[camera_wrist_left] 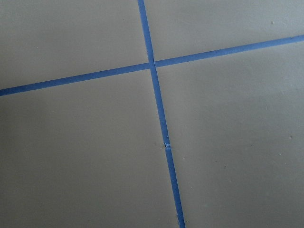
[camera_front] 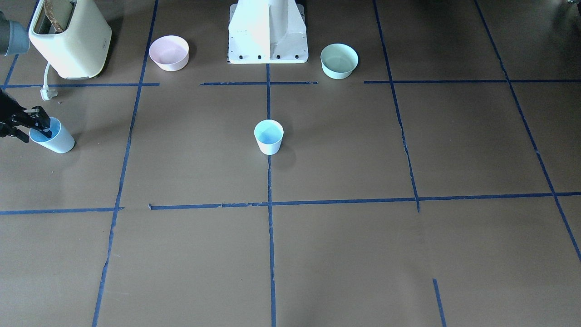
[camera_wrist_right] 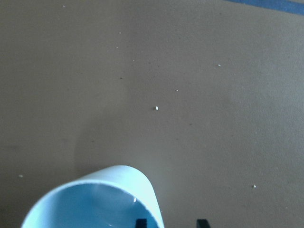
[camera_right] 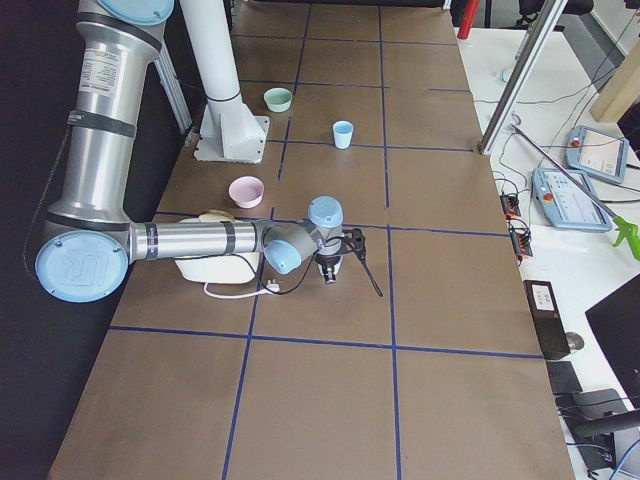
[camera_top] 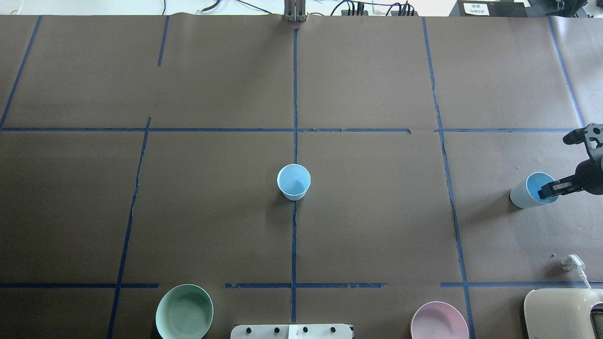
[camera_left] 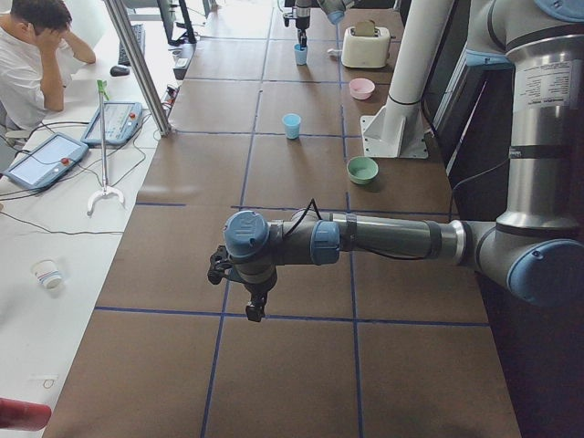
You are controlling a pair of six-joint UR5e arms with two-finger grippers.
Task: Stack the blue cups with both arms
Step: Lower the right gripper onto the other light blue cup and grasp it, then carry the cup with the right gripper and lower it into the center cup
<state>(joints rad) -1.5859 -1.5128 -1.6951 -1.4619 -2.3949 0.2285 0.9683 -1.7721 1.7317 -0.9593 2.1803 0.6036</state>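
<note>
I expect the second blue cup [camera_front: 57, 138] to go down inside the middle blue cup [camera_front: 269, 136] almost to its rim when I lower it, because the middle blue cup is empty and tapered.
One blue cup [camera_front: 268, 136] stands upright at the table's middle on the blue tape line; it also shows in the overhead view [camera_top: 294, 181]. The second blue cup [camera_top: 525, 195] is at the table's right end, near the toaster. My right gripper [camera_top: 546, 192] is at its rim with one finger inside and one outside. In the right wrist view the fingertips [camera_wrist_right: 141, 222] stand apart astride the cup's wall [camera_wrist_right: 95, 199], so it looks open. My left gripper [camera_left: 251, 297] hangs over bare table at the left end; I cannot tell if it is open.
A pink bowl [camera_front: 169, 52] and a mint-green bowl [camera_front: 339, 60] stand either side of the white pedestal [camera_front: 268, 32]. A cream toaster [camera_front: 70, 38] with its white plug [camera_front: 46, 93] is close in front of the right cup. An operator [camera_left: 32, 55] sits beyond the table's far side.
</note>
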